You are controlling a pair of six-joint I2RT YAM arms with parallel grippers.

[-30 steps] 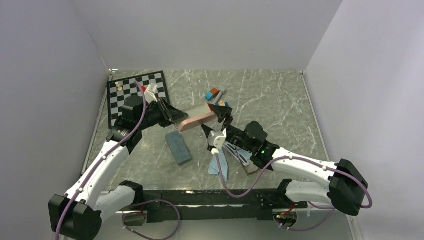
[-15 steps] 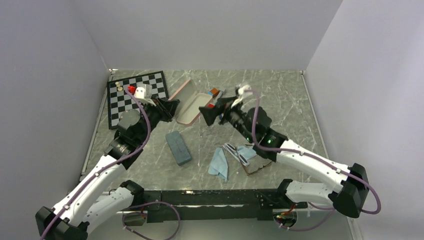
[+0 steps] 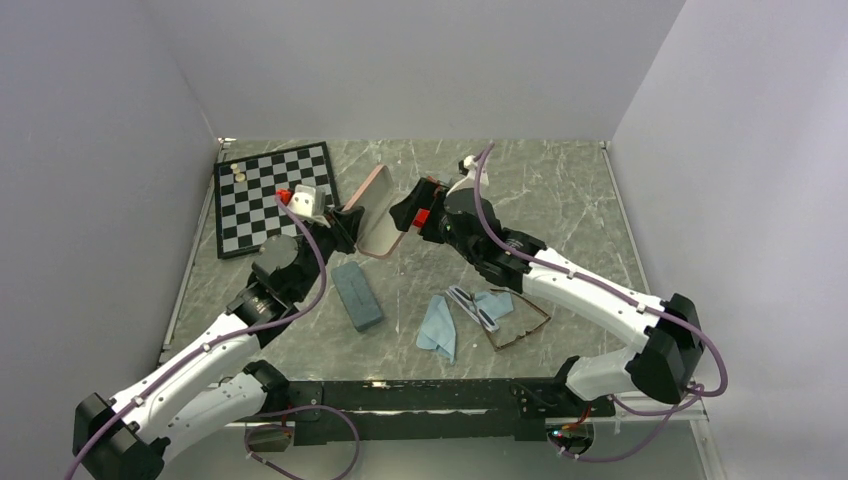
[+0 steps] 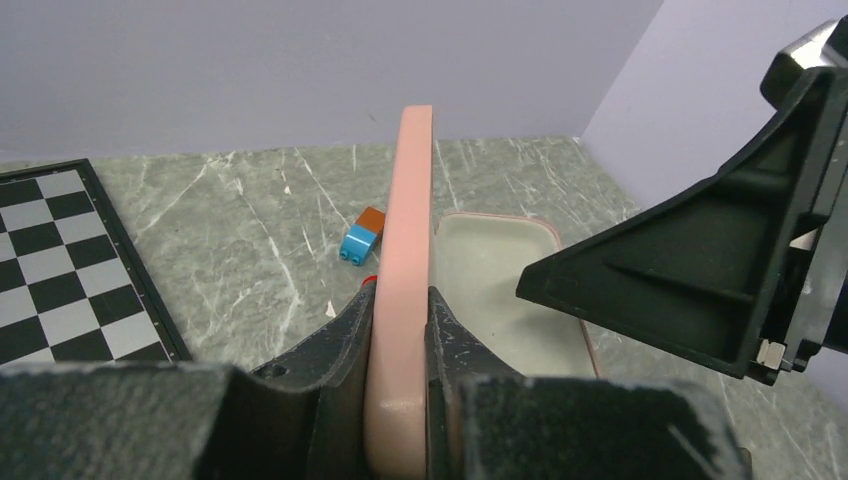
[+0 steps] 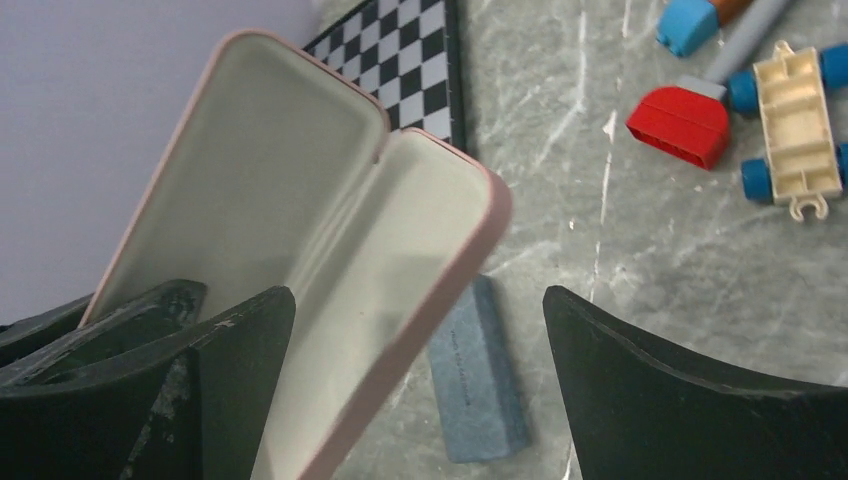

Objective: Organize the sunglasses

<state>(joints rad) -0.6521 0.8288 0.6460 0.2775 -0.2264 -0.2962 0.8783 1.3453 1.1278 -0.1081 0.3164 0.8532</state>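
Observation:
I should have my right gripper take the open pink case (image 3: 379,214) and set it down beside the slate-blue case before sunglasses go in, because my left gripper still holds the pink case tilted up.
The pale white-grey sunglasses (image 3: 475,306) with dark lenses lie on the table beside the thin reddish-brown pair (image 3: 522,326), near the front right. Neither pair is held. My left gripper (image 3: 347,226) is shut on one half of the open pink case (image 3: 376,208) and holds it tilted up; in the left wrist view the pink edge (image 4: 408,220) stands between the fingers of this gripper (image 4: 400,305). My right gripper (image 3: 405,208) is open at the case's other half. In the right wrist view the case's pale inside (image 5: 290,200) fills the left, and this gripper (image 5: 418,295) spans its rim.
A slate-blue case (image 3: 357,295) lies closed left of centre; it also shows in the right wrist view (image 5: 482,385). Light blue cloths (image 3: 438,330) lie by the sunglasses. A chessboard (image 3: 255,195) is at the back left. Small toy pieces (image 5: 682,125) lie behind the case.
The pink case has been opened and raised more upright. My right arm has stayed by the case and turned its gripper. My left gripper keeps its hold.

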